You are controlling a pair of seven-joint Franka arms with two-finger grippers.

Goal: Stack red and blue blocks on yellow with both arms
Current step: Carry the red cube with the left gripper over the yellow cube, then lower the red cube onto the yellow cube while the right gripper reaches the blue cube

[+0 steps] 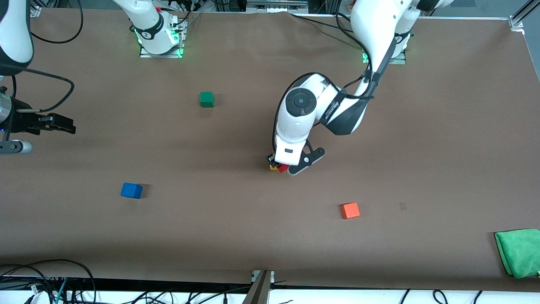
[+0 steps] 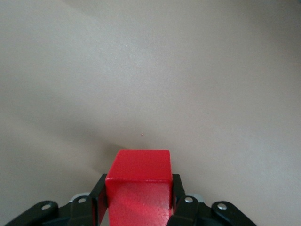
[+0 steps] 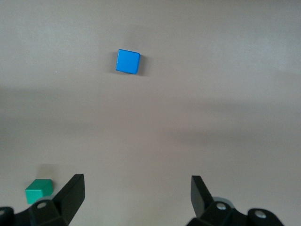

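Observation:
The red block (image 1: pixel 283 168) is hanging off to one side of the yellow cube, so the robot's left gripper should move it back above the yellow cube (image 1: pixel 273 167) before lowering it.
My left gripper (image 1: pixel 280 166) is shut on the red block (image 1: pixel 284 168), holding it on or just above the yellow cube (image 1: pixel 273 167); I cannot tell whether they touch. Only a sliver of yellow shows under the hand. In the left wrist view the red block (image 2: pixel 138 181) sits between both fingers (image 2: pixel 99 197) and hides the yellow cube. The blue block (image 1: pixel 131 190) lies alone on the table toward the right arm's end. My right gripper (image 1: pixel 67 126) is open and empty, up in the air at that end. In its wrist view (image 3: pixel 137 193) the blue block (image 3: pixel 128 61) lies well apart from it.
A green cube (image 1: pixel 206 99) sits farther from the front camera than the stack and also shows in the right wrist view (image 3: pixel 38 190). An orange-red cube (image 1: pixel 350 210) lies nearer to the camera. A green cloth (image 1: pixel 519 252) lies at the corner at the left arm's end.

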